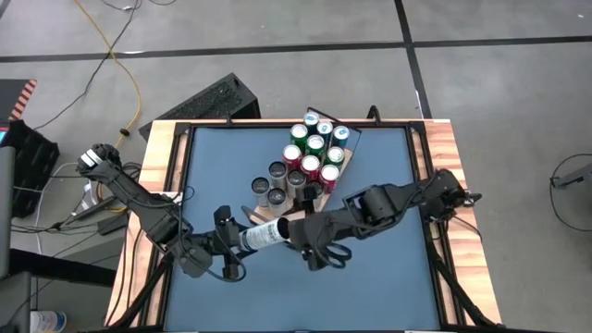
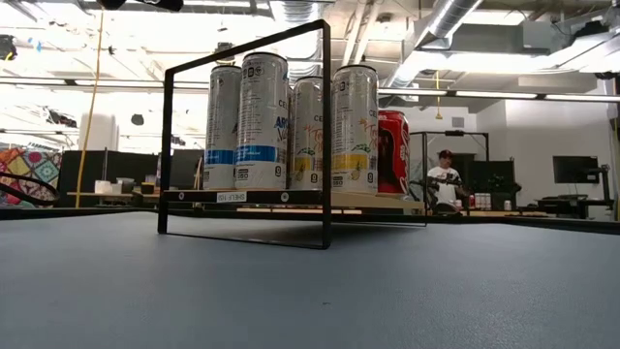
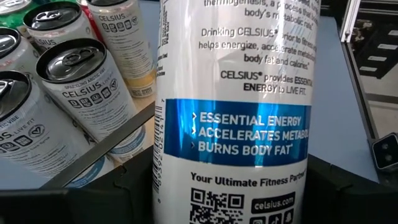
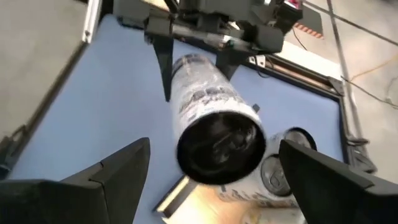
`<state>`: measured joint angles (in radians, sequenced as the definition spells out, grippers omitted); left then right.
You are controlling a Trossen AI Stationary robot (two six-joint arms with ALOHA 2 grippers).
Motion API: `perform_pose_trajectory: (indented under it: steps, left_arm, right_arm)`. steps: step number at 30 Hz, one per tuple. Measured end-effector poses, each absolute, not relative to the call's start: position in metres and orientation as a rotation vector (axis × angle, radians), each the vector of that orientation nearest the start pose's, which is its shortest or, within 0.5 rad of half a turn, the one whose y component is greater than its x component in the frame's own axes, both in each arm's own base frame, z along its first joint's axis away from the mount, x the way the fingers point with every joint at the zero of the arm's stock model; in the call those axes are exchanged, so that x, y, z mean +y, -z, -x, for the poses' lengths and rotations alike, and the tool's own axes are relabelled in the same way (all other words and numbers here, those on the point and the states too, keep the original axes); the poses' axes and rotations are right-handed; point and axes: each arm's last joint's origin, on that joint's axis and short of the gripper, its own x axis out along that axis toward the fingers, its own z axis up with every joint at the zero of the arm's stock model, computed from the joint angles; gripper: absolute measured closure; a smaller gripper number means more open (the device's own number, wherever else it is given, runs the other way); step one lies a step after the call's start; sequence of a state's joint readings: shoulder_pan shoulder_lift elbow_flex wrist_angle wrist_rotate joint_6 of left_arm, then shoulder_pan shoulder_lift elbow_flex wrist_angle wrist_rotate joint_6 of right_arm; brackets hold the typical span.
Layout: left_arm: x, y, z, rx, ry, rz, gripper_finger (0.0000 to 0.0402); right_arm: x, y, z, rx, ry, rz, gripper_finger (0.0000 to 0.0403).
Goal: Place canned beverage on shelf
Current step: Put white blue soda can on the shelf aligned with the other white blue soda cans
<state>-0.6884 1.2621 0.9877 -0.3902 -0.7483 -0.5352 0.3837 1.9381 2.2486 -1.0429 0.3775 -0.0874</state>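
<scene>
I should keep moving my right gripper toward the white can until the fingers are on both sides of the can's body (image 4: 211,104) below the can's rim, because the can's free top end (image 4: 221,148) faces the open fingers.
A white can with a blue band (image 1: 264,235) lies about level in the air between my two grippers, near the table's middle front. My left gripper (image 1: 242,239) is shut on it. My right gripper (image 4: 214,174) is open at the can's free end (image 4: 217,146), one finger on each side and apart from it; it also shows in the high view (image 1: 301,237). The shelf (image 1: 313,197), a light-wood board with a black wire rail (image 2: 325,126), stands just beyond on the table and bears several upright cans (image 1: 314,148). My left gripper pinches the can between its two fingers (image 3: 124,193) at the end with the QR code (image 3: 217,202). The fingers slant down from above, from the table's left, and lie across the can's round wall (image 4: 186,81). The can is lifted clear of the table, about level, its other end toward my right gripper.
The shelf's cans (image 3: 68,81) stand close beside the held can: white ones (image 1: 276,181) near, green and red ones (image 1: 310,153) farther. The blue tabletop (image 1: 388,277) has a wooden rim (image 1: 157,157). A black object (image 1: 208,100) lies beyond the far edge. A person (image 2: 446,179) sits far behind.
</scene>
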Motion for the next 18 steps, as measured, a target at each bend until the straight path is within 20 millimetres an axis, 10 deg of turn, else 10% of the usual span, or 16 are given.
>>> perform_pose_trajectory:
  steps: [18]
  left_arm:
    - [-0.151, -0.289, -0.215, 0.486, -0.160, 0.058, 0.0155]
  right_arm:
    - [0.134, -0.397, -0.401, 0.718, -0.206, 0.283, 0.0040]
